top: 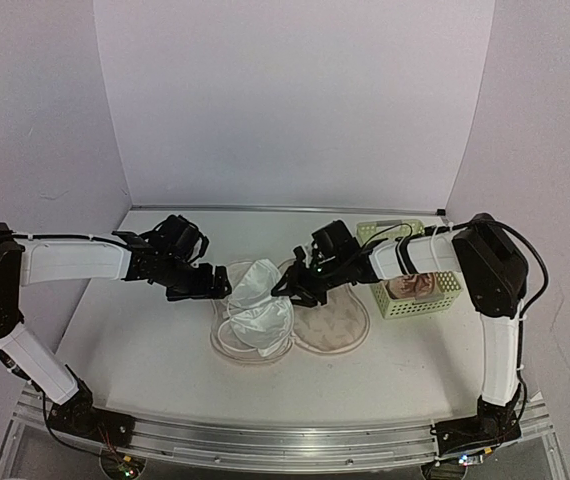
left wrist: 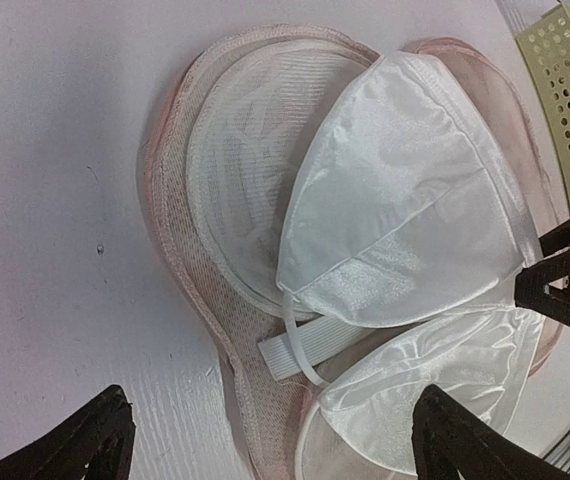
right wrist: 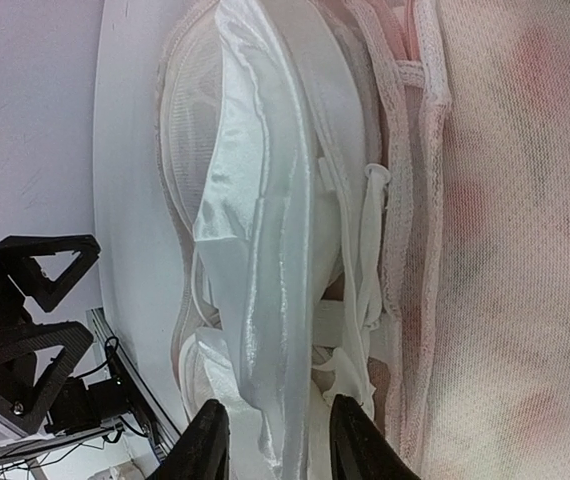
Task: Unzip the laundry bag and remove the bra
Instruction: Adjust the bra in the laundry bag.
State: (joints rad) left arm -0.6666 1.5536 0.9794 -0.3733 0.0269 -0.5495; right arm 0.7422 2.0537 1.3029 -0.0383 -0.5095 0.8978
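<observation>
Only the edge of the white bra touches my right gripper's fingers, so I should open them, reach deeper in where the cups join, and close them before lifting.
The laundry bag lies unzipped and spread flat in two lobes, its mesh lining and pinkish rim showing; its printed fabric fills the right of the right wrist view. The white bra sits on the left lobe, one satin cup raised. My right gripper has its fingers open around a fold of the bra, with satin between the fingertips. My left gripper is open and empty, straddling the bag's left rim and the lower cup.
A pale-green perforated basket with something pinkish inside stands right of the bag, under the right forearm; its corner shows in the left wrist view. White walls close the back and sides. The left gripper shows in the right wrist view.
</observation>
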